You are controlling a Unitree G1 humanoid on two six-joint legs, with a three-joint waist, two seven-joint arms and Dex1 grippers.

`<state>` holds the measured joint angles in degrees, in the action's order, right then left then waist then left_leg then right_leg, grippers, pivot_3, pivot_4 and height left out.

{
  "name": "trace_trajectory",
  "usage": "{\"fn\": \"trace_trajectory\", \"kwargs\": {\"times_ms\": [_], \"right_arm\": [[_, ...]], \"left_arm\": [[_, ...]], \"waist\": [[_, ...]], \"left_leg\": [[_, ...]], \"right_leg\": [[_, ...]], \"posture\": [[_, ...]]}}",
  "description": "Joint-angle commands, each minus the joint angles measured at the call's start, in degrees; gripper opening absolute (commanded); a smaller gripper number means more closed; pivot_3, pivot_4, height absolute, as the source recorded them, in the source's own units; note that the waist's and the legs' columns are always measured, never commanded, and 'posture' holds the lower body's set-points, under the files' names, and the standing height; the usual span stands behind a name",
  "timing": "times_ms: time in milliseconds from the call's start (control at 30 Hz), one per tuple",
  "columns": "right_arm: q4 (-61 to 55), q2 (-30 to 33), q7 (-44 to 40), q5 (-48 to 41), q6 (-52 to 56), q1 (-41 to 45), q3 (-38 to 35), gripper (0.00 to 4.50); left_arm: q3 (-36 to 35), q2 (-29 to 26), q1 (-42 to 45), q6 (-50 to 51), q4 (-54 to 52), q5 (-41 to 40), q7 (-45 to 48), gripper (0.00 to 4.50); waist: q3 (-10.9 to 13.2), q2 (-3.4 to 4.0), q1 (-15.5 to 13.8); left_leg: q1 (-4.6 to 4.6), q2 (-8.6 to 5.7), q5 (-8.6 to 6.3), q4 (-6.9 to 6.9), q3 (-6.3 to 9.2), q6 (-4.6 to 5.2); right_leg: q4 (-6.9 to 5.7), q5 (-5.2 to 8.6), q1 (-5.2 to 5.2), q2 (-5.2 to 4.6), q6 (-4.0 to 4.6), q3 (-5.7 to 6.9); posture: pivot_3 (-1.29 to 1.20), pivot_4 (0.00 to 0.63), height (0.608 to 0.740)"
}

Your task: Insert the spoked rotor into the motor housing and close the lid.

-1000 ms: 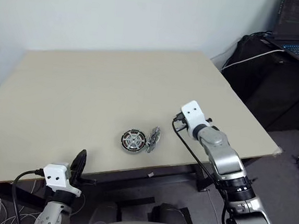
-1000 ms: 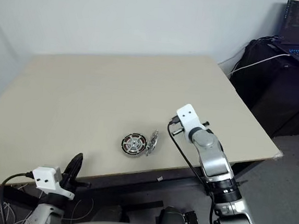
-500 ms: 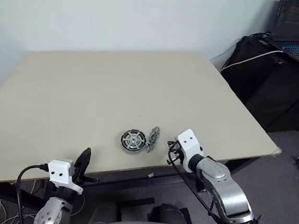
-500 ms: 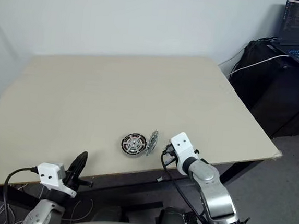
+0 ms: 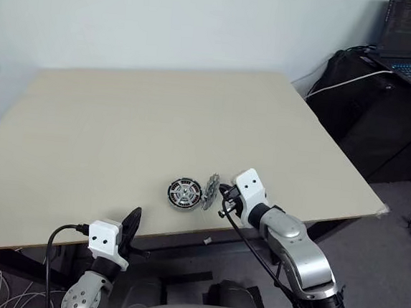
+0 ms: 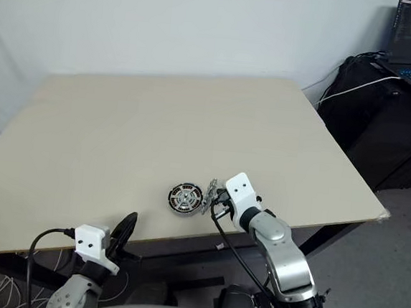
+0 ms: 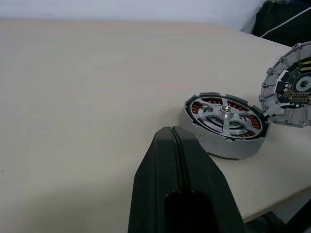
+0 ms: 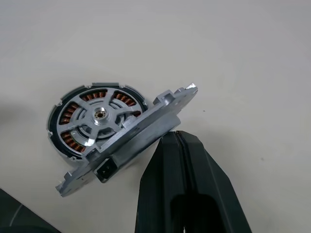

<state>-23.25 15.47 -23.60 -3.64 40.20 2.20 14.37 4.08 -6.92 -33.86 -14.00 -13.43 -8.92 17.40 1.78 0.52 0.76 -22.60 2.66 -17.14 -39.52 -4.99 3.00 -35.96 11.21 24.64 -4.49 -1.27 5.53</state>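
Note:
The lid (image 5: 211,191) is leaning away from the motor housing, so my right gripper should gently push the lid's outer side (image 8: 146,143) upright, move back, and then press down on the lid from above.
The motor housing (image 7: 228,145), ringed with copper coils, lies near the table's front edge. The spoked rotor (image 8: 99,116) sits inside it, silver hub up. The lid (image 8: 141,128) stands tilted on edge, leaning against the housing's right side. My right gripper (image 8: 176,137) is shut, its tip right at the lid's outer face; I cannot tell if it touches. In the left eye view this right gripper (image 5: 223,193) is just right of the lid (image 5: 211,190). My left gripper (image 5: 136,213) is shut and empty, low at the table's front edge, left of and nearer than the housing (image 5: 183,194).
The beige table (image 5: 158,114) stretches wide behind the parts. Its front edge runs just near of the housing. A black stand with an open laptop (image 5: 408,60) and cables stands at the far right, off the table.
My right gripper has drawn back toward the near edge and to the left, ending beside the tilted lid. My left gripper has shifted a little to the right. Housing and lid have stayed put.

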Motion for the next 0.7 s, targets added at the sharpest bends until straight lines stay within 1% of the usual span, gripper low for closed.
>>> {"fn": "trace_trajectory", "kwargs": {"times_ms": [33,300,567,700], "right_arm": [[-0.8,-0.6,-0.3,-1.0,-0.4,2.8,-0.2,0.02],[3.4,-4.2,0.8,-1.0,-1.4,7.1,1.8,0.02],[8.1,-8.6,2.2,-0.7,-3.4,9.9,3.7,0.02],[11.1,-10.7,3.3,-1.0,-4.9,10.9,3.3,0.02]], "left_arm": [[0.4,0.3,0.5,-0.9,-0.2,0.3,-0.3,0.00],[1.2,1.0,1.2,-1.6,1.8,0.1,-0.1,0.00],[1.2,1.2,1.3,-2.1,2.0,0.1,-0.1,0.00],[1.3,1.2,1.3,-2.2,1.8,0.1,0.0,0.00]], "waist": [[0.0,0.00,0.1],[0.0,-0.01,0.1],[0.0,0.01,0.2],[0.0,0.00,0.3]], "left_leg": [[0.00,0.00,0.00,0.00,0.00,0.00],[0.01,0.00,0.14,0.00,-0.01,0.25],[0.01,0.00,0.14,0.00,-0.01,0.24],[0.01,-0.01,0.14,0.00,-0.02,0.25]], "right_leg": [[0.00,0.00,0.00,0.00,0.00,0.00],[-0.01,-0.01,-0.01,0.02,0.01,0.00],[-0.03,-0.01,0.00,0.02,0.02,0.00],[-0.03,-0.01,-0.01,0.01,0.01,-0.01]], "posture": [[0.00,0.000,0.740],[0.00,0.000,0.740],[0.00,0.000,0.740],[0.00,0.000,0.740]]}}
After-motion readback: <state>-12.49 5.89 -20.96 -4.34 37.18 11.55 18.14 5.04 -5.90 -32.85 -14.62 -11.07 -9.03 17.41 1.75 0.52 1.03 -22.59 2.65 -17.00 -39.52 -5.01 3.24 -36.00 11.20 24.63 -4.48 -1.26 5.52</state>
